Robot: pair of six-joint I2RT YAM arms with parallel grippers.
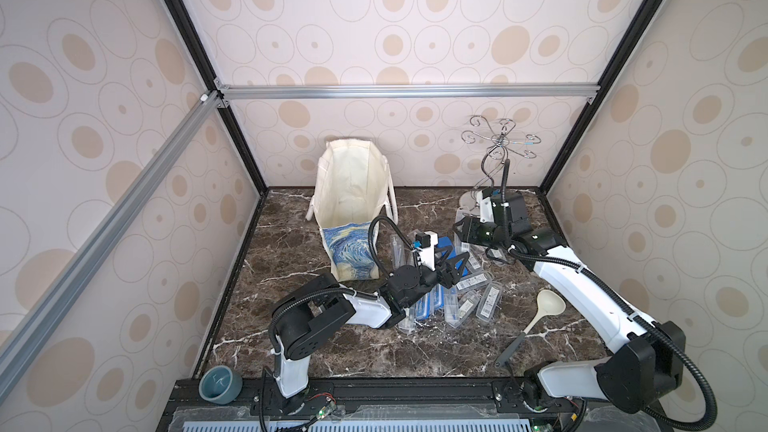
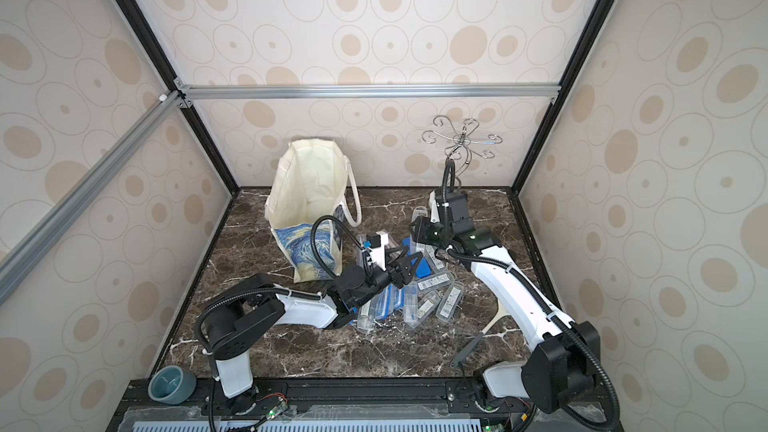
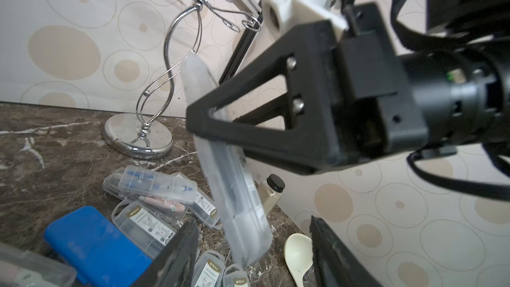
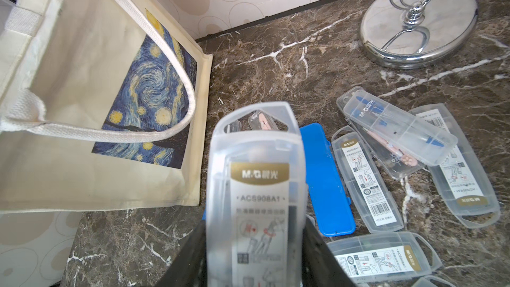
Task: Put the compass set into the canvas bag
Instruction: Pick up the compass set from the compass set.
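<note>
The compass set is in my right gripper, far from the canvas bag, so my left gripper should take the set's lower end and carry it in.
The cream canvas bag stands open at the back left, its blue starry print facing the pile. My right gripper is shut on a compass set, a clear plastic case with a gold label, held in the air right of the bag. That case hangs from the right gripper in the left wrist view. Its lower end shows between the fingers of my left gripper, which is open and touches nothing. How near that end is, I cannot tell.
Several more clear cases and a blue case lie piled on the marble table. A chrome hook stand is at the back right, with a small black-capped bottle nearby. A cream spoon lies front right, and a grey-blue bowl front left.
</note>
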